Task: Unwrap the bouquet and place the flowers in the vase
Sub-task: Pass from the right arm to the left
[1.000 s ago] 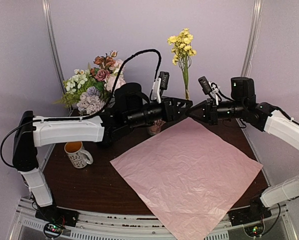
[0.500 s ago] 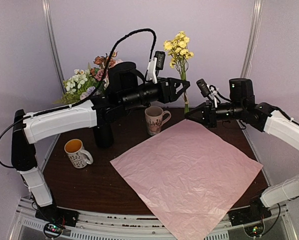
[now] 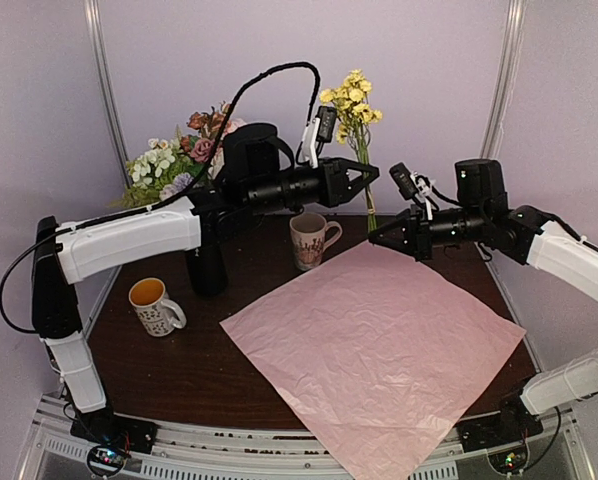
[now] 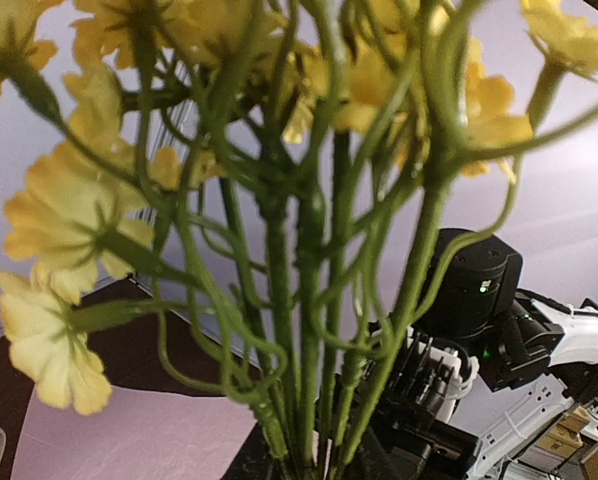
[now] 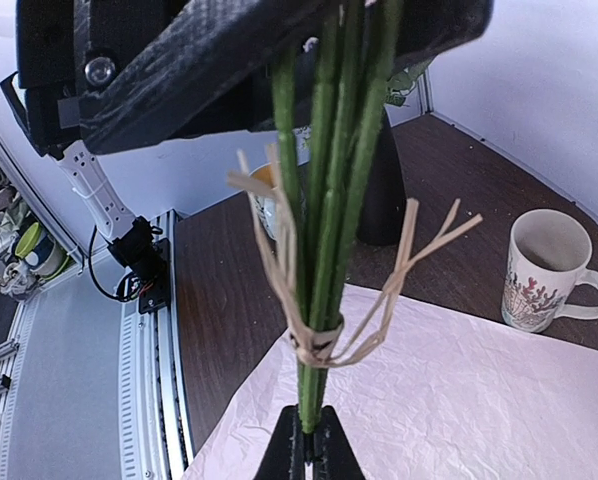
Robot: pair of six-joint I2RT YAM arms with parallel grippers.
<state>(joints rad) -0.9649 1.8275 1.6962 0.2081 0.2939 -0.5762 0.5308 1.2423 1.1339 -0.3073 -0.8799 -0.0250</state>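
Observation:
The stems (image 3: pixel 363 158) sit near my left gripper's fingertips, so next I open it and grip them deeper, close under the blooms (image 3: pixel 360 146), as my right gripper holds their ends.
A bunch of yellow flowers (image 3: pixel 351 95) (image 4: pixel 69 220) stands upright over the far table edge, its green stems (image 5: pixel 324 200) bound with a tan raffia tie (image 5: pixel 324 340). My right gripper (image 3: pixel 372 236) (image 5: pixel 314 440) is shut on the stems' bottom ends. Higher up, my left gripper (image 3: pixel 369 180) (image 4: pixel 304 465) is closed round the same stems, just under the blooms. The lilac-pink wrapping paper (image 3: pixel 379 340) (image 5: pixel 459 400) lies flat and spread out below. The black vase (image 3: pixel 207 265) (image 5: pixel 387 205) stands at the back left with mixed flowers (image 3: pixel 184 165) in it.
A cream patterned mug (image 3: pixel 307 240) (image 5: pixel 544 265) stands just left of the paper's far corner. An orange-lined mug (image 3: pixel 154 305) (image 5: pixel 262 195) sits front left of the vase. The left arm (image 3: pixel 129 245) stretches across above the vase and mugs.
My left gripper has risen from in front of the cream mug to the stems and closed round them. The yellow bunch has shifted slightly left and down. The right gripper has stayed shut.

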